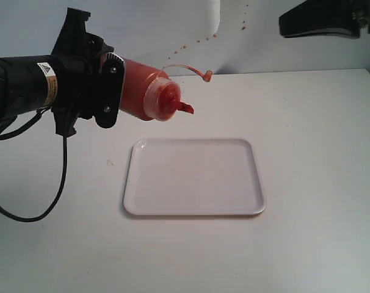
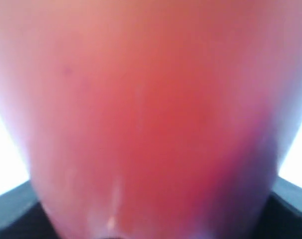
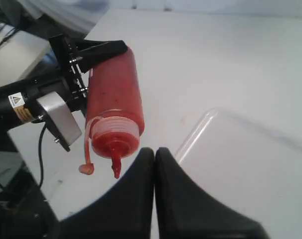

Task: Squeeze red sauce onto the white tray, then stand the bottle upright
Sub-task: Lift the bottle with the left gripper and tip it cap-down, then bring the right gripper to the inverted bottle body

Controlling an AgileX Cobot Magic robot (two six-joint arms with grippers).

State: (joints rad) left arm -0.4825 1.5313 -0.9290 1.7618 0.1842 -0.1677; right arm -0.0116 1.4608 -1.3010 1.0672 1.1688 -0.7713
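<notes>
The bottle's nozzle (image 1: 184, 107) is pointing almost level, so my left gripper should tilt the nozzle toward the white tray while my right gripper opens and squeezes the bottle's body (image 1: 136, 88).
My left gripper (image 1: 112, 90) is shut on the bottle (image 1: 145, 88), which it holds almost level in the air, well above the table. The red-stained nozzle (image 1: 185, 108) points toward the right and slightly down, over the table just beyond the far left corner of the white tray (image 1: 194, 177). The tethered cap (image 1: 206, 75) dangles beside the nozzle. The tray's surface shows no red sauce. In the left wrist view the bottle (image 2: 151, 119) fills the picture as a red blur. My right gripper (image 3: 155, 152) is shut on nothing, raised at the far right (image 1: 319, 21), looking down on the bottle (image 3: 113, 89) and the tray (image 3: 250, 164).
Small reddish-brown specks (image 1: 200, 39) dot the back wall. A black cable (image 1: 57, 183) hangs in a loop from the left arm above the white table at the left.
</notes>
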